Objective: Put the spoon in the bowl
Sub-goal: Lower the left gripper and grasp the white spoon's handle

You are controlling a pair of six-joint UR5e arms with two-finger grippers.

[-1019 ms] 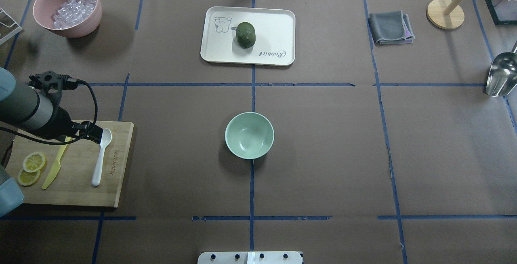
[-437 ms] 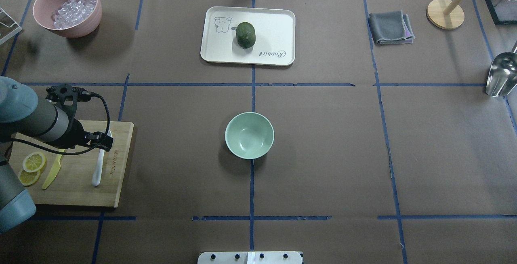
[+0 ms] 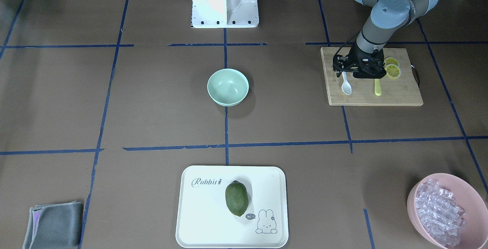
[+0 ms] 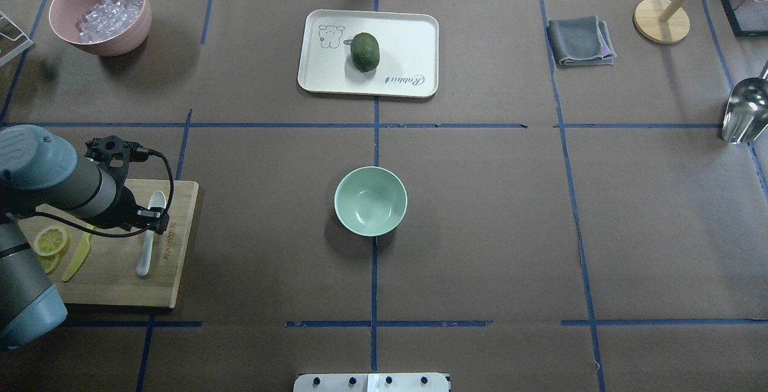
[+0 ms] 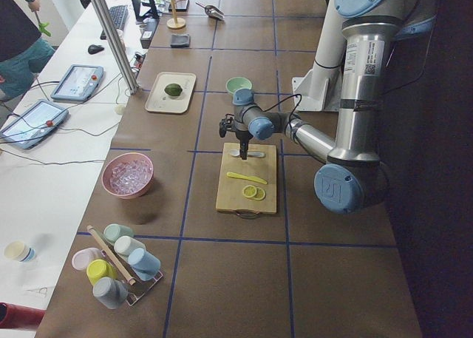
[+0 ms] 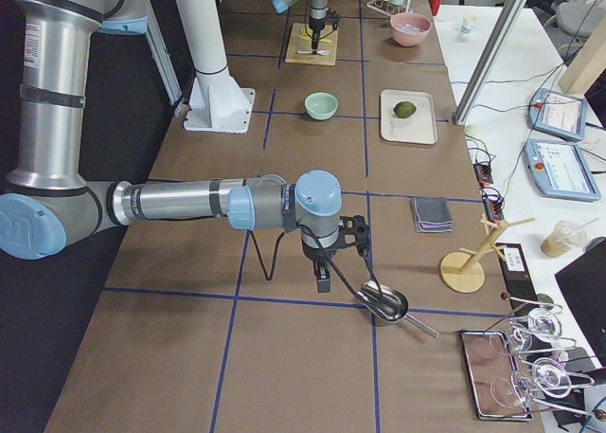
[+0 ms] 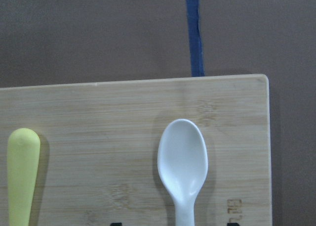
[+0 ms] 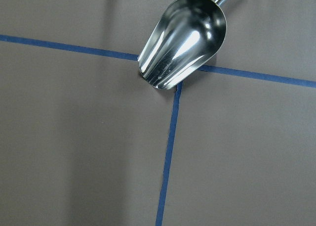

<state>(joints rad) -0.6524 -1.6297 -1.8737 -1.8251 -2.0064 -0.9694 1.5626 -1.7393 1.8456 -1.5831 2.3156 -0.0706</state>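
The mint-green bowl is small and has steep sides, so the white spoon will lean with its handle sticking out over the bowl's rim when I lower it in.
The white spoon lies on the wooden cutting board at the table's left, scoop toward the far side. It also shows in the front view and the left wrist view. My left gripper hangs low over the spoon's handle, open, and its fingertips just show on either side of the handle. The mint-green bowl stands empty at the table's middle, well to the right of the board. My right gripper shows only in the right side view, and I cannot tell whether it is open or shut.
A yellow knife and lemon slices lie on the board left of the spoon. A pink bowl of ice, a tray with a green fruit, a grey cloth and a metal scoop stand farther off.
My left arm has come down lower over the board. Its gripper has moved from beside the spoon's scoop to over the handle. The spoon and the bowl have not moved.
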